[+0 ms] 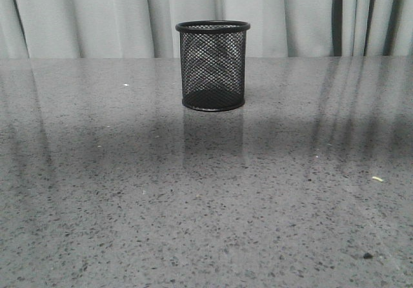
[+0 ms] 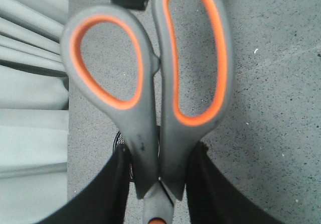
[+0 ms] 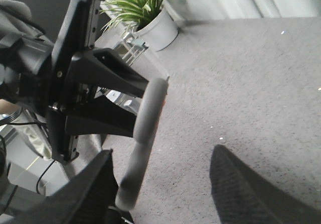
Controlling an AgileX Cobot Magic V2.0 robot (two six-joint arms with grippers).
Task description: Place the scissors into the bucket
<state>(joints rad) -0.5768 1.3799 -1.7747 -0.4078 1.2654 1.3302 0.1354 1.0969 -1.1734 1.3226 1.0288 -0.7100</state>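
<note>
I should open my left gripper, shut just below the scissors' handles (image 2: 159,171), and back it away once my right gripper closes on a handle (image 3: 151,106).
The bucket (image 1: 213,66), a black wire-mesh cup, stands upright and empty on the table at the back centre of the front view. No gripper and no scissors show in that view. In the left wrist view my left gripper (image 2: 160,148) is shut on the scissors (image 2: 150,133), just below the grey, orange-lined handles, which point away from the camera. A sliver of the bucket's mesh (image 2: 120,139) shows behind one finger. In the right wrist view my right gripper (image 3: 163,151) is open, and the scissors' handle (image 3: 145,128) stands edge-on between its fingers, close to one of them.
The grey speckled table (image 1: 206,191) has pale curtains behind it. A potted plant (image 3: 145,8) stands on the table near its far edge in the right wrist view. The left arm's black gripper body (image 3: 75,93) is close beside my right gripper. A small pale scrap (image 1: 377,179) lies at the right.
</note>
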